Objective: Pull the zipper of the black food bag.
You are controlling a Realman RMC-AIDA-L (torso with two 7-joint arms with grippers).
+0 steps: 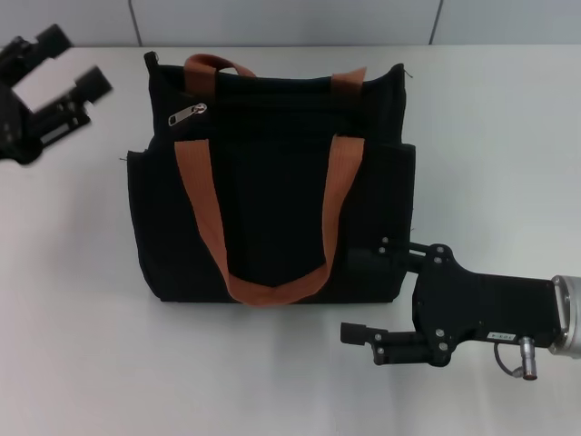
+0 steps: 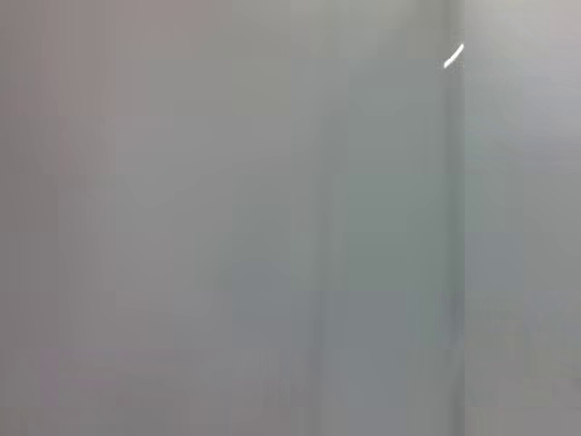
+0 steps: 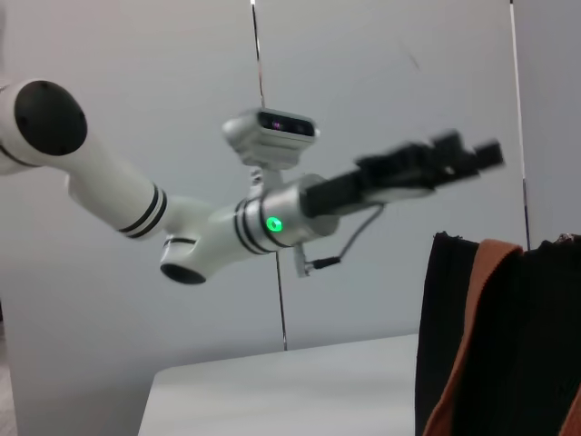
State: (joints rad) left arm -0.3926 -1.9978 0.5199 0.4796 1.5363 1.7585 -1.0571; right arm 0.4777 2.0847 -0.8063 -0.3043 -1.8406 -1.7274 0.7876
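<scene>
The bag's top corner beside the silver zipper pull is free. My left gripper should hold that corner while my right gripper reaches for the zipper pull.
The black food bag stands in the middle of the white table with its two rust-orange handles facing me. The silver zipper pull sits near the bag's top left corner. My left gripper is open and hangs in the air to the left of the bag, apart from the zipper. It also shows in the right wrist view, above the bag's edge. My right gripper is open at the bag's lower right corner, with its upper finger against the bag.
The white table spreads around the bag on all sides. A grey panelled wall runs along the table's far edge. The left wrist view shows only a blurred grey surface.
</scene>
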